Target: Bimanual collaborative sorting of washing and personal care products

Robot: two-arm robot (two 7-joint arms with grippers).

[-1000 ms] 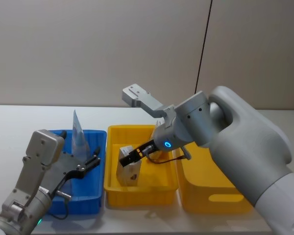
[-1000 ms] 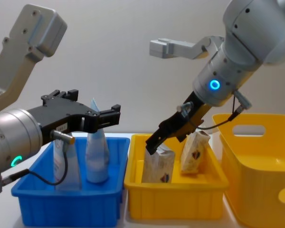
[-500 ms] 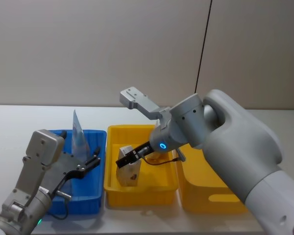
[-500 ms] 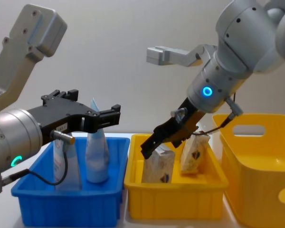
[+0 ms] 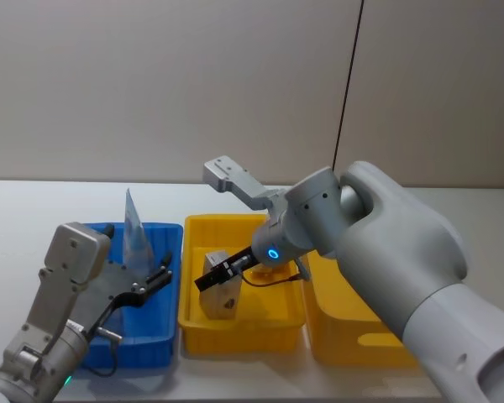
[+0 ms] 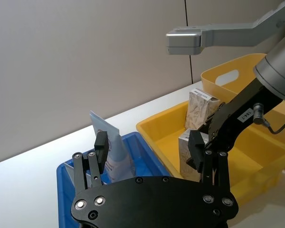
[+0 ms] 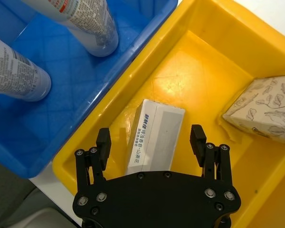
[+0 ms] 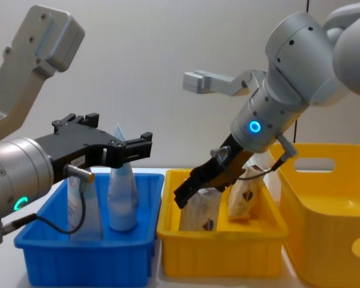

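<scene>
The nearer tube should come out by itself and leave the other one standing when I lift it, because the blue bin's bottom shows between the two tubes.
Two pale blue-white tubes stand upright in the blue bin; the head view shows one tube's crimped end. Two cream patterned cartons stand in the small yellow bin: the nearer one and one leaning behind it. My right gripper is open just above the nearer carton, a finger at each side with gaps. My left gripper hangs open over the blue bin beside the tubes, holding nothing.
A large yellow bin with a handle slot stands right of the small one. All three bins sit side by side near the white table's front edge. A plain wall lies behind.
My right gripper has moved slightly left and down over the nearer carton. The left arm and the tubes have not moved.
</scene>
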